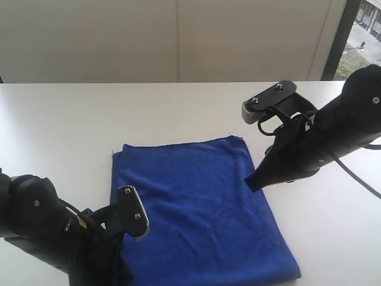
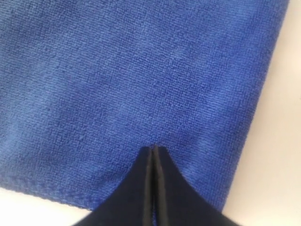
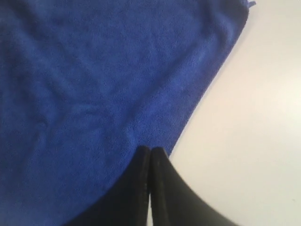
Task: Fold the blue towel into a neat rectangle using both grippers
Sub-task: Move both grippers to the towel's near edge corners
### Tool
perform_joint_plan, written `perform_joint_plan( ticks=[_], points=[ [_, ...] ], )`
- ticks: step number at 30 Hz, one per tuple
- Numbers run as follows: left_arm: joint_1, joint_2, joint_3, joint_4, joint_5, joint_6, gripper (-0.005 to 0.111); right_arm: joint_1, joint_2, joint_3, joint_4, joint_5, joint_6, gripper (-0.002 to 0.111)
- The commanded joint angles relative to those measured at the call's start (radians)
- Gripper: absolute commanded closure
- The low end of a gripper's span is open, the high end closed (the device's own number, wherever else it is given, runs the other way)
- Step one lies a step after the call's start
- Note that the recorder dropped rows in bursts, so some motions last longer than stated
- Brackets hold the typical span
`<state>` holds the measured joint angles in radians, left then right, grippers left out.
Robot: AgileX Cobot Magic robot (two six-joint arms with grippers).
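Note:
The blue towel's edge [image 1: 275,225] lies flat and free next to my empty right gripper, so my right gripper should keep going toward the towel's near corner [image 1: 293,273] and open there.
The blue towel [image 1: 196,202] lies flat on the white table [image 1: 71,131] as a rough rectangle. My right gripper [image 1: 252,182] is shut, its tip down at the towel's right edge. In the right wrist view the two fingers are pressed together at that gripper's tip [image 3: 150,149], just inside the hem of the towel [image 3: 94,94], with nothing between them. My left arm [image 1: 41,220] is at the towel's near left side. The left gripper [image 2: 154,148] is shut over the towel [image 2: 141,70], close to a corner, and nothing shows between its fingers.
Bare white table surrounds the towel [image 1: 333,226]. A pale wall [image 1: 178,36] stands behind the table's far edge. A window strip [image 1: 363,30] shows at the far right.

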<state>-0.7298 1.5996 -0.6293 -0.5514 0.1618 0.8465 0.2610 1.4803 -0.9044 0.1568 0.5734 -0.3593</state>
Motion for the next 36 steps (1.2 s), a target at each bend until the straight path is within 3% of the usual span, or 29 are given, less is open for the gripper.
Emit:
perform_joint_plan(
  ticks=[1, 10, 18, 26, 31, 36],
  points=[
    [0.0, 0.014, 0.012, 0.074, 0.032, -0.005, 0.107, 0.0, -0.012, 0.006, 0.008, 0.051, -0.009, 0.108],
    [0.112, 0.014, 0.01, 0.159, 0.034, -0.086, 0.107, 0.002, -0.012, 0.006, 0.104, 0.062, -0.128, 0.108],
    [0.111, -0.053, -0.025, 0.123, 0.072, -0.091, 0.107, 0.018, -0.012, 0.006, 0.104, 0.071, -0.224, 0.108],
    [0.109, -0.186, -0.092, 0.1, 0.264, -0.082, 0.107, 0.018, -0.012, 0.006, 0.107, 0.187, -0.508, 0.108],
    [0.109, -0.194, -0.093, 0.104, 0.376, 0.091, 0.107, 0.02, -0.012, 0.006, 0.112, 0.346, -0.729, 0.108],
    [0.109, -0.194, -0.093, 0.104, 0.414, 0.307, 0.107, 0.068, -0.012, 0.011, 0.14, 0.361, -0.763, 0.108]
  ],
)
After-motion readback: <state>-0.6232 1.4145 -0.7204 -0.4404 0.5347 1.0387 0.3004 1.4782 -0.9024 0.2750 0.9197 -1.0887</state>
